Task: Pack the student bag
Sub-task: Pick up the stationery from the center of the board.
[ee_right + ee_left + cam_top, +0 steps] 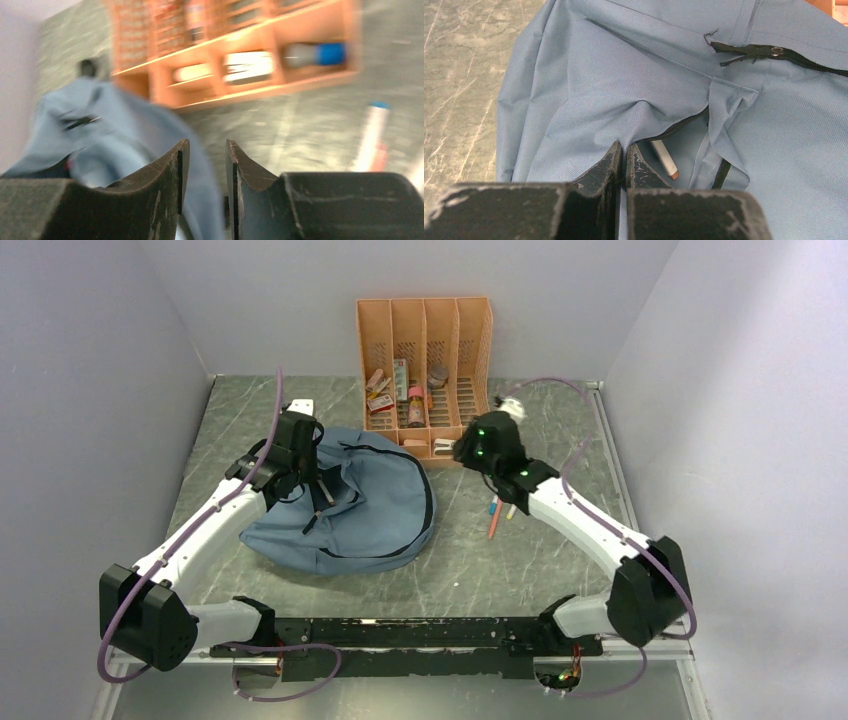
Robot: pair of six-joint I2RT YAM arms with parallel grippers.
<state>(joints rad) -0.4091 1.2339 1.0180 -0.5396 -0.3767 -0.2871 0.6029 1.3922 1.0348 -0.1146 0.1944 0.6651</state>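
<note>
The fold at the bag's open zip (639,119) is held in my left gripper, so my right gripper should keep going to the yellow-tipped pen (511,511) and close on the pen's body.
The student bag (375,510) lies flat on the table left of centre, dusty blue with black zip trim. My left gripper (312,472) sits on its upper left part. In the left wrist view the left gripper (623,147) is shut on a fold of the bag (599,75) fabric at the edge of its open zip. A white pen with a brown tip (664,160) lies inside that opening. My right gripper (463,450) hovers between the bag and the organizer. In the blurred right wrist view it (206,145) is open and empty, above the bag's (100,130) right edge.
An orange slotted file organizer (425,350) stands at the back centre with small items in its compartments (235,65). A few pens (497,512) lie on the table under my right forearm, also seen as pens (372,135) at the right of the wrist view. Grey walls enclose the table.
</note>
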